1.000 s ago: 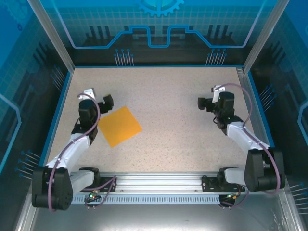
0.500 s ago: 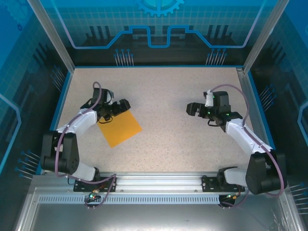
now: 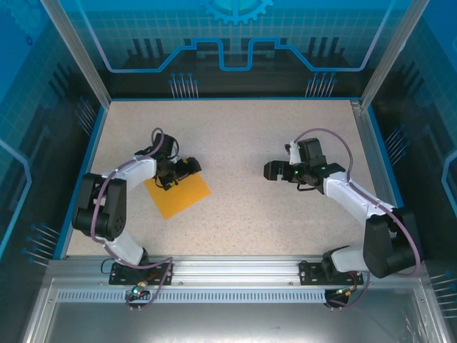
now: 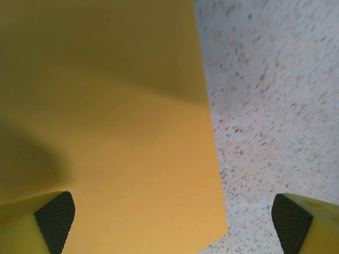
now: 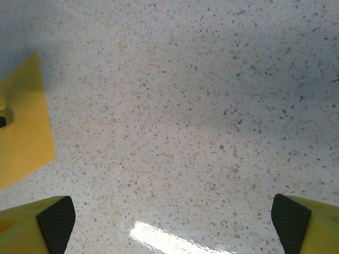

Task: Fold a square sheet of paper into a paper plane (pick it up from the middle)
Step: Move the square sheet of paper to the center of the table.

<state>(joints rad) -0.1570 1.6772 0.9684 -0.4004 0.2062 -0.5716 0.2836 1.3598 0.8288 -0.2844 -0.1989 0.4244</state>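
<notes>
Next, I back my left gripper away and use my right gripper to pull the sheet to the middle (image 3: 248,179), because the sheet (image 3: 173,200) lies crooked and off the middle.
The square sheet of paper (image 3: 180,196) lies flat on the speckled table, left of centre, one corner pointing away from the arms. In the left wrist view the sheet (image 4: 106,132) covers the left side, its right edge running down to a corner between my fingers. My left gripper (image 3: 184,171) hovers open over the sheet's far corner. One of its fingertips (image 4: 53,217) is above the paper, the other over bare table. My right gripper (image 3: 273,171) stands open over bare table right of centre, pointing left; its view catches the sheet (image 5: 21,127) at the left edge.
A blue rim (image 3: 86,164) borders the table, with metal frame posts at the corners. The mounting rail (image 3: 228,270) runs along the near edge. Bare speckled tabletop (image 3: 235,143) lies between the two grippers.
The left arm has swung right and down, bringing its gripper over the sheet's far corner. The right gripper has moved left toward the table's middle. Both stayed open; the paper has not moved.
</notes>
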